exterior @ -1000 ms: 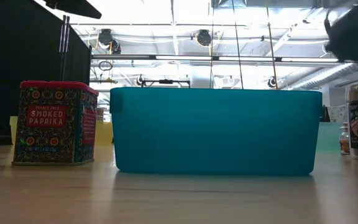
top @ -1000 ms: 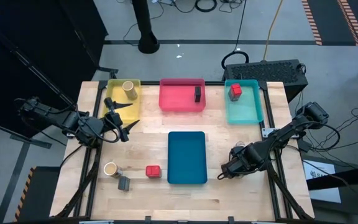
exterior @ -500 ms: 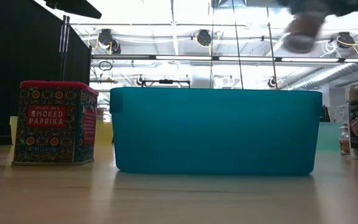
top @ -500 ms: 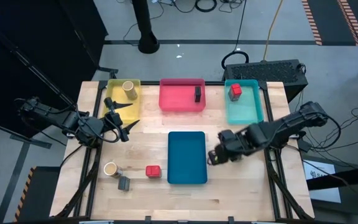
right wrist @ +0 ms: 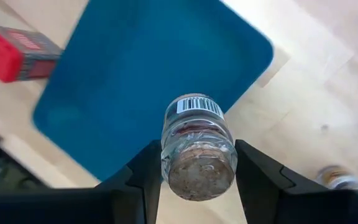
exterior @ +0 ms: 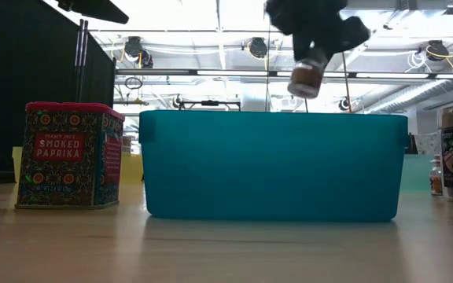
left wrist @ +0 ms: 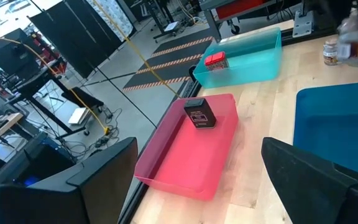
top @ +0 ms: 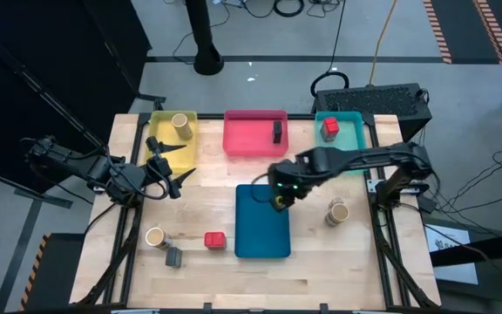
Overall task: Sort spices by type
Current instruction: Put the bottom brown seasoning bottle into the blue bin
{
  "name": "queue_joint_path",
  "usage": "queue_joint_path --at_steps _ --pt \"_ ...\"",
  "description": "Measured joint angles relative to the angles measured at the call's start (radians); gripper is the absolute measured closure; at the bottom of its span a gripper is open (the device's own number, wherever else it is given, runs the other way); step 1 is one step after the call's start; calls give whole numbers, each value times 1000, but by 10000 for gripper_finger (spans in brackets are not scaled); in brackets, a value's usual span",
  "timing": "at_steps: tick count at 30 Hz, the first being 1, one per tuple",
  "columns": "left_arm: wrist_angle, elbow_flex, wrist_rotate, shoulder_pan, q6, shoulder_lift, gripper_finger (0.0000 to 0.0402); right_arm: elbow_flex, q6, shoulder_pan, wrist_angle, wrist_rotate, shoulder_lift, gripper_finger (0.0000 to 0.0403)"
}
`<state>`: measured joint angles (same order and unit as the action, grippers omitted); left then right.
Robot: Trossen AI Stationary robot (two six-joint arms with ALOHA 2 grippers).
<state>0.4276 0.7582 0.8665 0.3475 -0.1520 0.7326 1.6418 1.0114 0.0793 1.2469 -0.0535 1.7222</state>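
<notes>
I keep moving my right gripper down toward the empty tray's bottom (top: 262, 228) and let go of the glass jar (exterior: 307, 79) there, because the jar is clear above the blue tray's rim.
My right gripper (top: 280, 197) hovers over the far right corner of the blue tray (top: 260, 231), shut on a small clear glass jar of brown spice (right wrist: 197, 146); the jar (exterior: 307, 76) shows above the tray in the low view. My left gripper (top: 171, 167) waits open beside the yellow tray (top: 159, 150), which holds a tan jar (top: 179, 125). A dark box (top: 277, 132) stands in the pink tray, a red box (top: 329, 128) in the teal tray. On the table stand a tan jar (top: 154, 236), a red box (top: 214, 240), a grey box (top: 173, 257) and another tan jar (top: 337, 211). My right gripper pinches the glass jar by its side wall (right wrist: 169, 149) between the two fingers (right wrist: 143, 180), one on each side. The fingers come from above, slanting down. The jar is lifted clear above the blue tray and hangs tilted below the fingers.
The pink tray (top: 238, 144) and teal tray (top: 349, 155) line the far edge beside the yellow one. The red paprika tin (exterior: 69, 157) stands left of the blue tray (exterior: 274, 169) in the low view. Bare wood lies between the trays and along the near edge.
My right gripper has travelled from the table's near right area toward the left and far side, carrying the small jar raised, and now stands over the blue tray's far right corner. The tan jar on the right has stayed where it was.
</notes>
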Motion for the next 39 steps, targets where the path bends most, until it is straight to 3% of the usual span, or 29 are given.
queue_joint_path --at_steps 11,28,39 --pt "1 0 0 0 0 0 52 222 -270 -60 161 0 260 260" --pt "8 0 0 0 14 0 52 231 -426 -76 112 1 423 260" --pt "8 0 0 0 16 0 52 231 -459 -74 49 4 438 244"
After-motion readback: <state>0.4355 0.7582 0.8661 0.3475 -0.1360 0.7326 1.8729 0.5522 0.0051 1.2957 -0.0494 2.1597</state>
